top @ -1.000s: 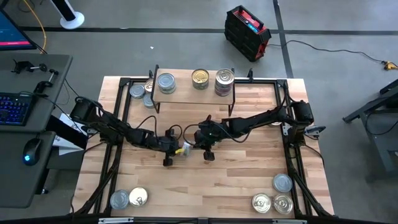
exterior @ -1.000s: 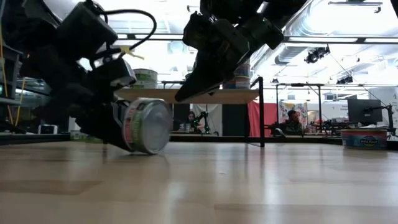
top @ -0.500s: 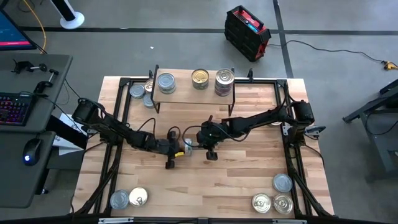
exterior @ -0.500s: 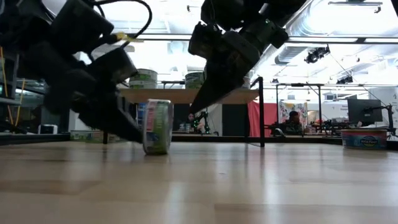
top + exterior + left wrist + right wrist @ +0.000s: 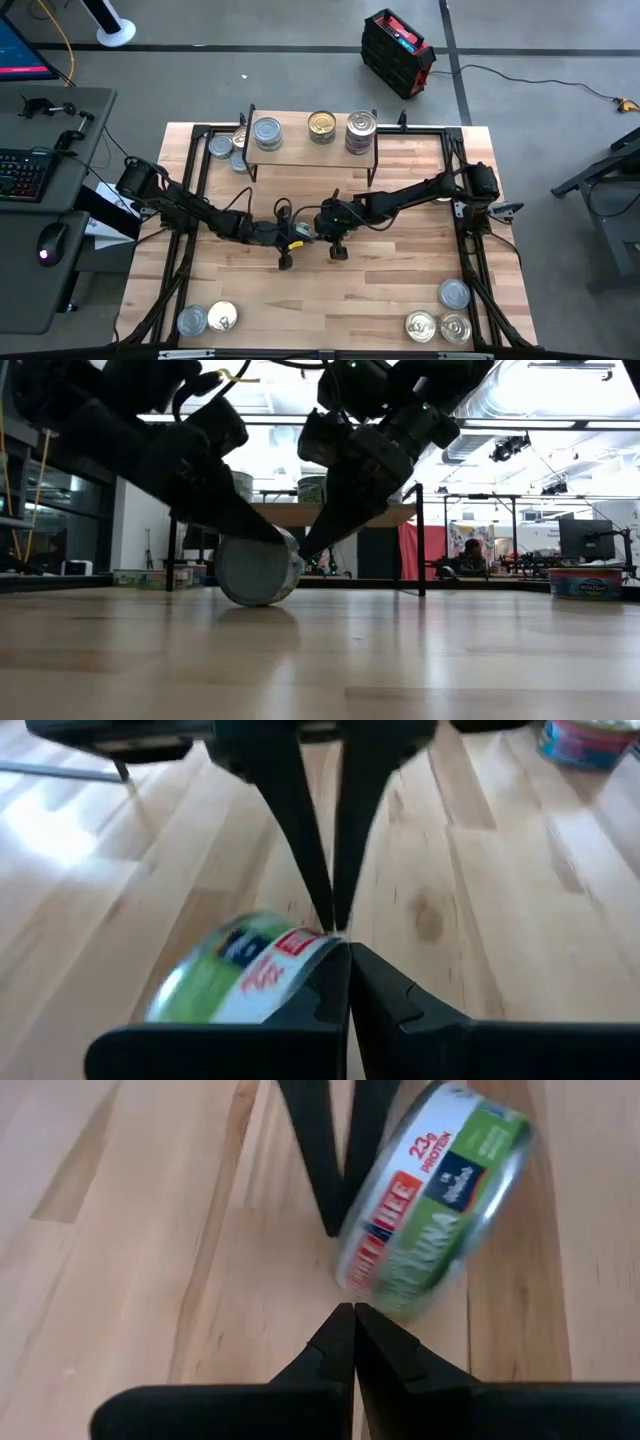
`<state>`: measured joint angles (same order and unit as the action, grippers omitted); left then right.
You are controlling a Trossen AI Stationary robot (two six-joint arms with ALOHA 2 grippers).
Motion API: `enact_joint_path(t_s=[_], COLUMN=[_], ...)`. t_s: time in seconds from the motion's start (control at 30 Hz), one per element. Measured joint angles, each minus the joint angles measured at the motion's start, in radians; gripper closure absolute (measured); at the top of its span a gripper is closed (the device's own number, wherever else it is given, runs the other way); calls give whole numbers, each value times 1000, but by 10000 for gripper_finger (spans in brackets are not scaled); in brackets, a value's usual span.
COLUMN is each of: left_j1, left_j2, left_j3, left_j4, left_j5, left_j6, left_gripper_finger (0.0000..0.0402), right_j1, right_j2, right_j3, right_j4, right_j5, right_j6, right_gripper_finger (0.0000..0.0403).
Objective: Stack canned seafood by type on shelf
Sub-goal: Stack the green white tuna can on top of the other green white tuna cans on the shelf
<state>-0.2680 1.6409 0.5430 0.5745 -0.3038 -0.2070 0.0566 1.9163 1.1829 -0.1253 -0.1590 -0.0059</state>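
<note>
My left gripper is steadying the tin, which stands on its edge (image 5: 257, 600) against my left finger. My left gripper keeps steadying the tin until it is still, then opens over its flat sides (image 5: 251, 570).
A round tin with a green and red label (image 5: 302, 233) (image 5: 258, 568) stands on its edge on the tabletop, its flat grey face toward the near edge. My left gripper (image 5: 294, 238) (image 5: 340, 948) and my right gripper (image 5: 318, 229) (image 5: 352, 1312) meet tip to tip just above and beside it, both shut. The tin (image 5: 240, 975) shows beside my left fingers, and the tin (image 5: 430, 1200) lies past my right fingertips. The shelf (image 5: 295, 146) stands at the far edge, carrying three stacks of tins. My left gripper is shut, and the outer side of one finger (image 5: 325, 990) lies against the tin's labelled side wall (image 5: 290, 960), slanting down from the table's left. The tin stays on its edge on the table. My right gripper's shut fingertips (image 5: 305, 550) stand at the tin's upper rim; whether they touch it I cannot tell.
Three tins (image 5: 222, 148) sit left of the shelf. Two more (image 5: 207, 319) lie at the near left corner and three (image 5: 444, 318) at the near right; one tin (image 5: 585, 582) shows at the right in the low view. Bare tabletop surrounds the grippers.
My left gripper has moved toward the table's right, up to the right gripper. The tin, tilted at my left fingertips a second ago, stood edge-on to the near side half a second ago and has since turned its flat face toward the near edge.
</note>
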Motion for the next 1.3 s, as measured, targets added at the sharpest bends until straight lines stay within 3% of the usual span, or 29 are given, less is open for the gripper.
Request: enact_joint_path(t_s=[0.23,0.33,0.47,0.63,0.77,0.97,1.13,1.3], left_j1=[0,-1,-1,33,96,179,206,202], left_j2=[0,-28,-181,-420,-498,-458,-382,-283], left_j3=[18,17,18,20,18,18,58,122], left_j4=[0,-21,-160,-430,-613,-569,-606,-612], left_j5=[2,58,107,79,113,254,299,304], left_j6=[0,-1,-1,-35,-37,0,42,141], left_gripper_finger=[401,401,401,390,340,219,128,81], right_j1=[0,-2,-4,-4,-4,-2,34,97], right_j2=[-14,-38,-104,-196,-247,-324,-475,-642], right_j3=[0,0,0,0,0,-22,-161,-340], right_j4=[-64,-147,-301,-464,-593,-785,-772,-659], right_j5=[0,0,0,39,76,99,98,114], right_j6=[-22,-29,-45,-45,-13,60,216,439], right_gripper_finger=[403,403,403,403,403,403,403,403])
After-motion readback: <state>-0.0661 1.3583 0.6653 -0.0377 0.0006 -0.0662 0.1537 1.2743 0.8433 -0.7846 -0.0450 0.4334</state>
